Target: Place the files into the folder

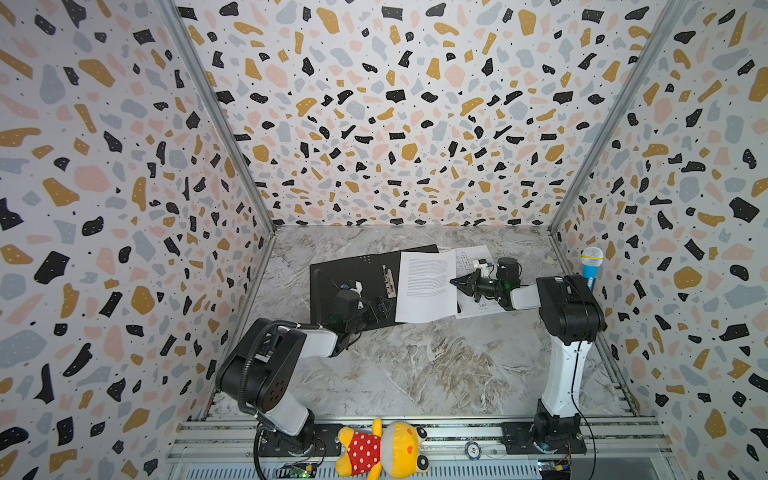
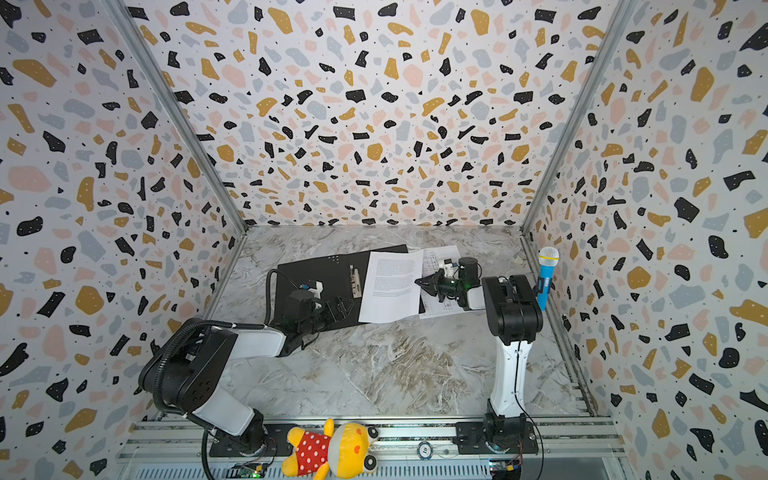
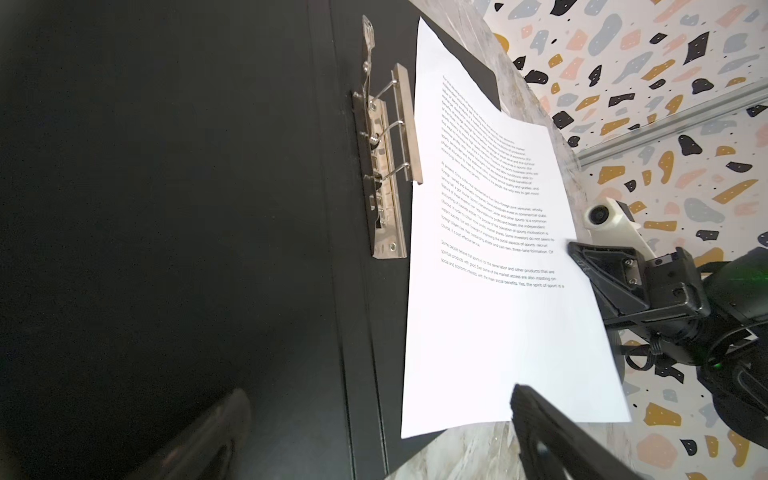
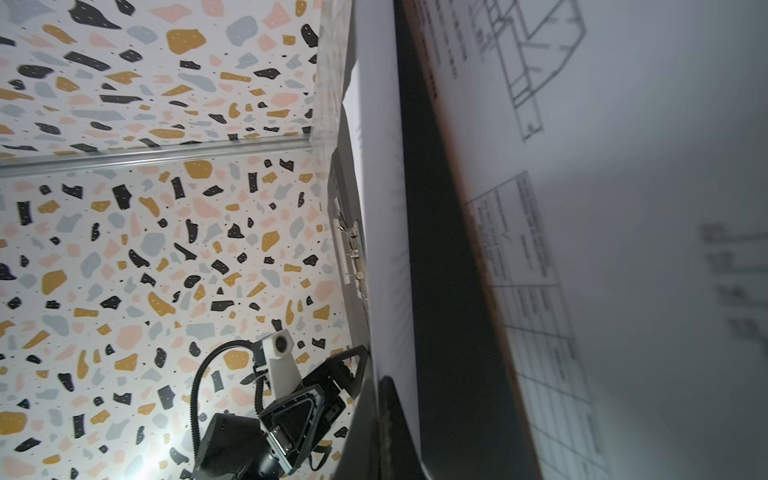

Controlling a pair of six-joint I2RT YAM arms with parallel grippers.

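Observation:
The text file lies crooked on the folder (image 3: 412,216), short of the metal clip. Next, my right gripper turns the file straight and slides it to the clip (image 3: 406,124).
The folder (image 1: 349,274) (image 2: 324,270) lies open on the marble table, black inside up, its metal clip (image 3: 386,166) at the spine. The text file (image 1: 426,286) (image 2: 392,286) (image 3: 498,332) covers the folder's right half, slightly raised. My right gripper (image 1: 453,281) (image 2: 417,281) (image 4: 386,386) is shut on that sheet's right edge. The file with drawings (image 1: 471,251) (image 4: 623,208) lies on the table beneath the right arm, beside the folder. My left gripper (image 1: 380,307) (image 2: 343,305) (image 3: 378,392) hangs open over the folder's near edge, close to the text sheet's near corner, holding nothing.
A yellow plush toy (image 1: 382,449) lies on the front rail between the arm bases. A blue toy microphone (image 1: 591,268) stands against the right wall. Patterned walls close in the left, back and right. Bare marble stretches from the folder to the rail.

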